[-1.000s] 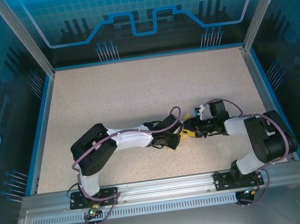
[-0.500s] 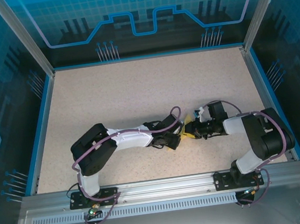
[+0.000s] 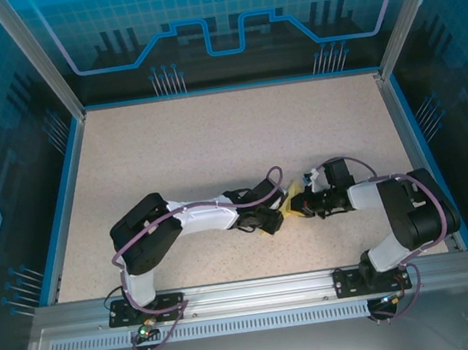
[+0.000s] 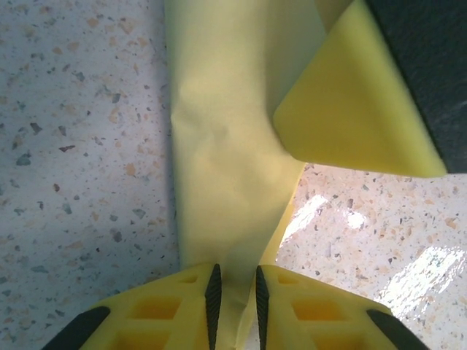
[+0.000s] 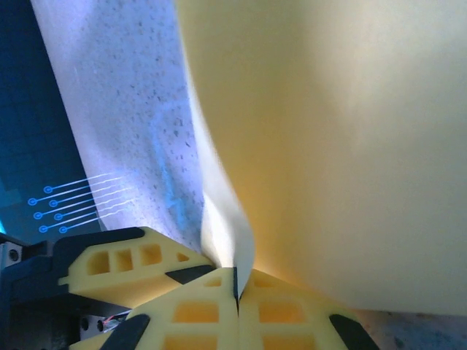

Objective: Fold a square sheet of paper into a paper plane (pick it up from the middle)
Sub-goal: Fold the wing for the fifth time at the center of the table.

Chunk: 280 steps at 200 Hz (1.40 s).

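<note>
My left gripper needs to close its fingers, which stand apart over the paper's narrow end (image 4: 237,273), and press that end (image 4: 236,290) down on the table with the closed fingertips before my right gripper leaves the paper's edge.
The yellow sheet of paper (image 3: 291,205), folded into a narrow strip, hangs between my two grippers at the middle of the table. In the left wrist view the paper (image 4: 219,146) runs down between my left gripper's (image 4: 234,284) pads, which stand slightly apart around it. A right fingertip (image 4: 350,109) is at the strip's side edge. My right gripper (image 5: 236,281) is shut on an edge of the paper (image 5: 328,146), which rises as a broad curved sheet. From above, the left gripper (image 3: 276,218) and the right gripper (image 3: 298,205) nearly touch.
The speckled table (image 3: 213,143) stretches away behind the grippers to a blue rim (image 3: 223,89) and glass walls. Both arms lie low near the front edge, with a metal rail (image 3: 250,294) just behind their bases.
The right gripper has closed onto the paper and moved slightly left. The left gripper's jaws have eased a little wider around the strip. The left arm has stayed put.
</note>
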Motion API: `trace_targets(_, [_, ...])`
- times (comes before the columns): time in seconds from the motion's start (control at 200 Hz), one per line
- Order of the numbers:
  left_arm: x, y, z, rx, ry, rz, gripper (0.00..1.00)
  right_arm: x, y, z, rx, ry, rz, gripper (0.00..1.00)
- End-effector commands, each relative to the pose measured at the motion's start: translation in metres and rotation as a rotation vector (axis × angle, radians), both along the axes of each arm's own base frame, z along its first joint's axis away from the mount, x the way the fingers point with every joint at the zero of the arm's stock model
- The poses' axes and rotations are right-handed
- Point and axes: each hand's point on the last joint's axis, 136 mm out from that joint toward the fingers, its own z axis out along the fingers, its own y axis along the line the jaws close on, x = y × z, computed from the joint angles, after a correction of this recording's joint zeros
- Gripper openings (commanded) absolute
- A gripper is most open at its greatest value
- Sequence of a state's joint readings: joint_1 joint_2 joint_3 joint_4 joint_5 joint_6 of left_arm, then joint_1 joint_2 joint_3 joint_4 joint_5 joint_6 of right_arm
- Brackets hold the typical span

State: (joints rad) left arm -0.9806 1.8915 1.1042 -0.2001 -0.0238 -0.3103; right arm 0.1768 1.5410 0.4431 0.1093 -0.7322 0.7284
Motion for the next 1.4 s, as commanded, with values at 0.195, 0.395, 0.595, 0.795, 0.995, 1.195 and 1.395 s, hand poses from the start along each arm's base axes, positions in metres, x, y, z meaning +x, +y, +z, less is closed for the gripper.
trace_targets(0.195, [-0.019, 0.019, 0.001, 0.027, 0.071, -0.028, 0.28, -0.005, -0.006, -0.009, -0.095, 0.010, 0.032, 0.00])
trace_targets(0.395, [-0.016, 0.020, 0.011, -0.005, 0.071, -0.014, 0.29, -0.008, -0.010, -0.015, -0.137, 0.028, 0.039, 0.01])
trace_targets(0.595, [-0.009, 0.020, 0.025, -0.049, 0.082, 0.018, 0.29, -0.009, -0.013, -0.019, -0.165, 0.040, 0.044, 0.01])
trace_targets(0.795, [-0.008, 0.007, 0.041, -0.121, 0.107, 0.036, 0.25, -0.011, -0.013, -0.021, -0.174, 0.051, 0.047, 0.01])
trace_targets(0.995, [-0.011, -0.008, 0.039, -0.179, 0.154, 0.026, 0.17, -0.011, -0.013, -0.022, -0.177, 0.058, 0.051, 0.01])
trace_targets(1.195, [-0.014, -0.011, 0.019, -0.165, 0.188, 0.016, 0.12, -0.012, -0.012, -0.023, -0.175, 0.062, 0.053, 0.01])
trace_targets(1.395, [-0.013, -0.003, 0.006, -0.120, 0.193, 0.022, 0.10, -0.012, -0.012, -0.023, -0.175, 0.062, 0.056, 0.01])
